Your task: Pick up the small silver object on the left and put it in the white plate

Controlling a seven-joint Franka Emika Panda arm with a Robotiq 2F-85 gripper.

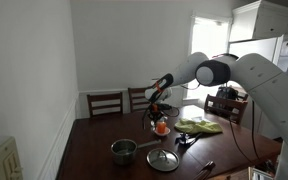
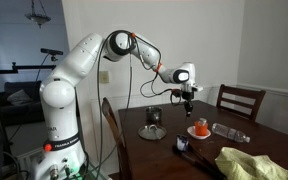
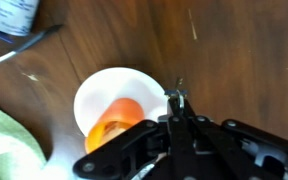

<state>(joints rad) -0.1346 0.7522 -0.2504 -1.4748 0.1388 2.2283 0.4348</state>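
Note:
Next, I move my gripper back over the plate's clear part (image 3: 111, 85) beside the orange-red thing before lowering: the small silver object hangs just past the white plate's rim (image 3: 163, 98).
The white plate (image 3: 102, 92) lies on the dark wood table with an orange-red thing (image 3: 119, 122) in it. It also shows in both exterior views (image 1: 162, 128) (image 2: 199, 131). My gripper (image 3: 177, 100) hangs above the plate's rim, a little to one side of its centre, and shows in both exterior views (image 1: 159, 104) (image 2: 187, 99). Its fingers are shut, and a small silver object (image 3: 178, 95) is pinched between the tips. In the exterior views the object is too small to see.
A steel pot (image 1: 124, 150) and a flat silver disc (image 1: 163, 159) sit near the table's front edge. A green cloth (image 1: 199, 126) (image 3: 4, 140), a clear bottle (image 2: 229, 131) and a black utensil (image 3: 24, 45) lie near the plate. Wooden chairs (image 1: 106, 102) stand around the table.

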